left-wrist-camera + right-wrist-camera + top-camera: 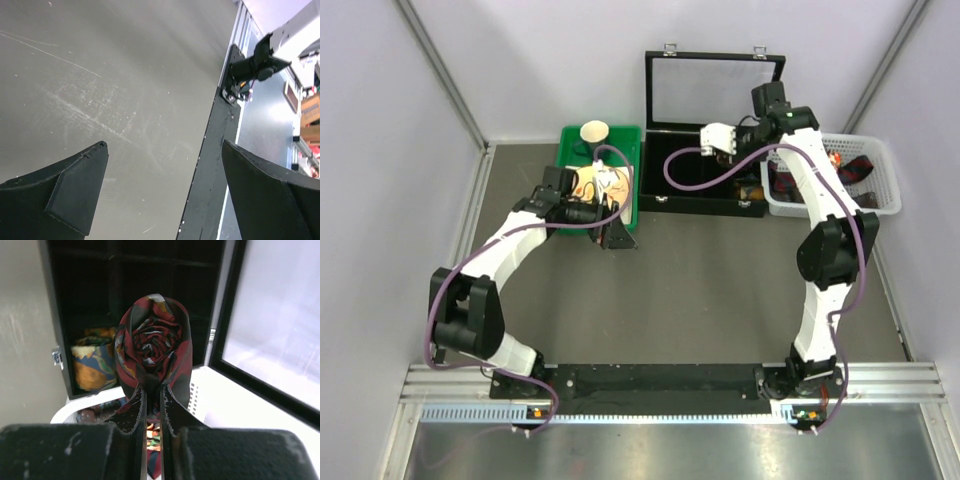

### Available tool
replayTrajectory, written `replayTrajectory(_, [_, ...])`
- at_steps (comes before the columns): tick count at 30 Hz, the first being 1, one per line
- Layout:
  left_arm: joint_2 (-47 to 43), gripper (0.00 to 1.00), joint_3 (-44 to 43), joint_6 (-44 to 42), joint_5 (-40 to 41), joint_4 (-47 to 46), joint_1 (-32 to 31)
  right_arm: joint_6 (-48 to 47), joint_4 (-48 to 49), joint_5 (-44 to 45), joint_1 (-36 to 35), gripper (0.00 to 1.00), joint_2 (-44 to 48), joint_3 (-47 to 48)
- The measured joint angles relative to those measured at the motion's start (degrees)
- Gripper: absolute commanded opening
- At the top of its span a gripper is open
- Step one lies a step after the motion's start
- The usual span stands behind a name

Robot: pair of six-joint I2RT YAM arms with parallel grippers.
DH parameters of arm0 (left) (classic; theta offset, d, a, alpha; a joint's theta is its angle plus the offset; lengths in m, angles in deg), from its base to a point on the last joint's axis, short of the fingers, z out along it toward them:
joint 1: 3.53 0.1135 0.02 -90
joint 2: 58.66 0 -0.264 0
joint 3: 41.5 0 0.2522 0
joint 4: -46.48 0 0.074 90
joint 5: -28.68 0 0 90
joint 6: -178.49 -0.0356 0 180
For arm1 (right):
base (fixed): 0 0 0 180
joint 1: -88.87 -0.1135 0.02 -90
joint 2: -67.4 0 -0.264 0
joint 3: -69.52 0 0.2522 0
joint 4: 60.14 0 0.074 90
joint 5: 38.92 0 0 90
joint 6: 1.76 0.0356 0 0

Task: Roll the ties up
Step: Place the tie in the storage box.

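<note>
The maroon tie [156, 340] is rolled up snugly and the compartment [720, 192] next to the yellow and blue tie is empty. My right gripper keeps going there and lets go of the maroon tie inside.
My right gripper [152, 388] is shut on a rolled dark maroon tie [152, 347] with a red pattern and holds it up over the open black box [75, 300]. In the top view this gripper [716, 141] hangs above the box [665, 178]. A rolled yellow and blue tie [91, 365] sits in a box compartment at the right. More loose ties [842, 166] lie in the white basket [880, 205] at the right. My left gripper [164, 146] is open and empty above bare table; in the top view it [617, 238] is next to the green tray [632, 215].
The green tray holds a paper cup [594, 133] and other items. The box's glass lid [712, 90] stands upright at the back. Side walls close in the table. A black rail [212, 165] runs along the near edge.
</note>
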Motion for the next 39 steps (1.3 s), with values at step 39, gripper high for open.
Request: replayTrajectory(39, [-1.81, 0.99, 4.68, 9.73, -3.48, -8.5, 4.79, -3.76, -6.84, 9.84, -6.01, 0.0, -16.85, 7.48])
